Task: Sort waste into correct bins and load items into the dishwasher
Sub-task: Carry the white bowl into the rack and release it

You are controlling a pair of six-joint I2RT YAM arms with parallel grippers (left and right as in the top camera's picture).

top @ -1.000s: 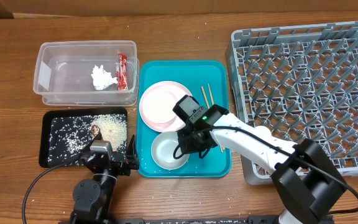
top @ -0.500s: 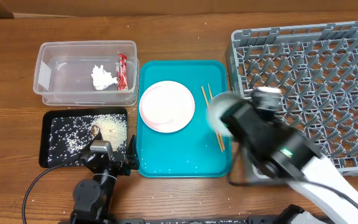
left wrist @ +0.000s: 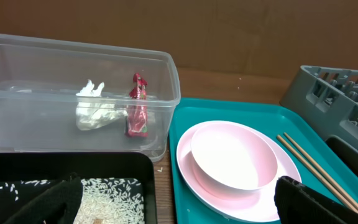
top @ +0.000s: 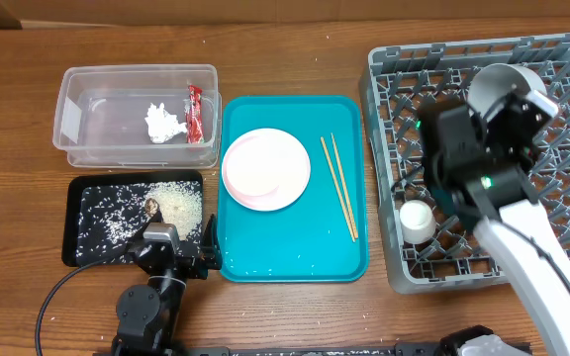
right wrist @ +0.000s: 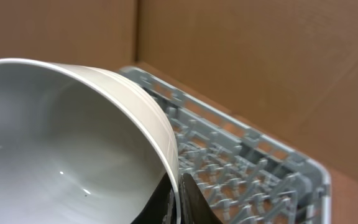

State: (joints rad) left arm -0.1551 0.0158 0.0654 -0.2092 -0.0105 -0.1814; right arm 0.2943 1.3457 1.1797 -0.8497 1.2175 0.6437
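My right gripper is holding the pale bowl point(top: 493, 85) tilted over the grey dish rack's free wires point(right wrist: 224, 167). It should keep lowering the bowl and let go once the wires hold it up.
My right gripper point(top: 516, 103) is shut on the rim of the pale bowl point(top: 501, 85), holding it tilted above the grey dish rack point(top: 562, 232). In the right wrist view the fingertips point(right wrist: 188, 202) pinch the bowl point(right wrist: 73, 143) wall. A white cup point(top: 417, 220) stands in the rack's front left. The pink plate point(top: 265, 168) and two chopsticks point(top: 339, 186) lie on the teal tray point(top: 295, 252). My left gripper point(top: 171, 247) rests open at the table's front, between the black tray point(top: 82, 232) and the plate point(left wrist: 235, 165).
The clear tub point(top: 77, 109) at the back left holds the white napkin point(top: 163, 124) and the red wrapper point(top: 195, 112). Rice point(top: 178, 201) and a brown scrap point(top: 152, 206) lie in the black tray. Bare wood lies between the bins and the teal tray.
The right arm lifted the bowl off the teal tray and carried it right and back over the dish rack. The left arm has not moved.
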